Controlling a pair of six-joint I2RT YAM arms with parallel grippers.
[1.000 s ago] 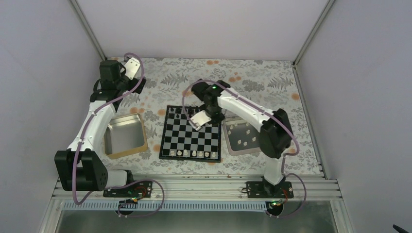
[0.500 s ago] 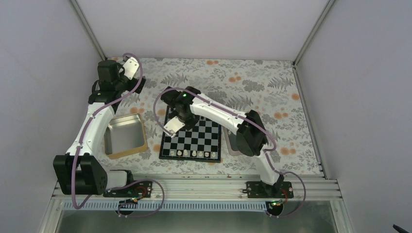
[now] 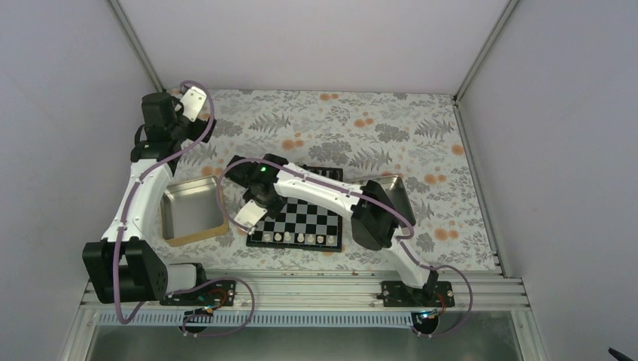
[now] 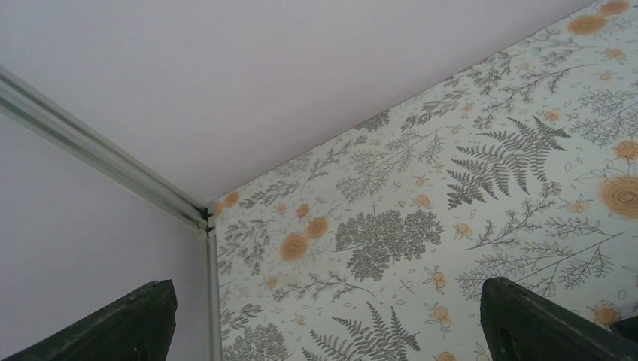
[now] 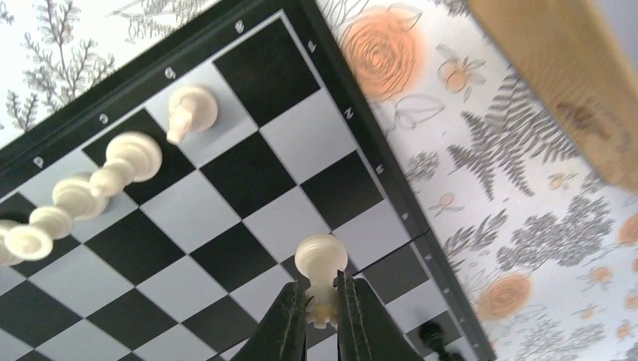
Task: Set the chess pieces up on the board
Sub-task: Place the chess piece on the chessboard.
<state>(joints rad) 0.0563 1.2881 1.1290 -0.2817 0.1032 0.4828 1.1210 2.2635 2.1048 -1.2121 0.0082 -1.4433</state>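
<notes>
The cream rook (image 5: 321, 257) hangs with its base down and the near row's corner square (image 5: 267, 71) is free. So my right gripper keeps going to that square until the rook's base sits on it.
The black-and-silver board (image 3: 316, 219) lies in the middle of the table, partly under my right arm. Several cream chess pieces (image 3: 299, 238) stand along its near row. My right gripper (image 3: 253, 204) hovers over the board's left edge. In the right wrist view it (image 5: 322, 292) is shut on a cream rook-like piece (image 5: 321, 258), held above the squares near the board's rim (image 5: 376, 162). More cream pieces (image 5: 134, 155) stand in a row there. My left gripper (image 4: 323, 323) is wide open and empty, raised at the far left corner (image 3: 184, 120).
A metal tray with a wooden rim (image 3: 193, 213) sits left of the board; its wooden edge (image 5: 572, 83) shows in the right wrist view. A second metal tray (image 3: 395, 189) lies right of the board, partly behind the arm. A tiny black piece (image 5: 432, 331) stands on the board's edge.
My right gripper has swept left from beside the right tray across the board to its left edge. My left gripper has drifted slightly left and back.
</notes>
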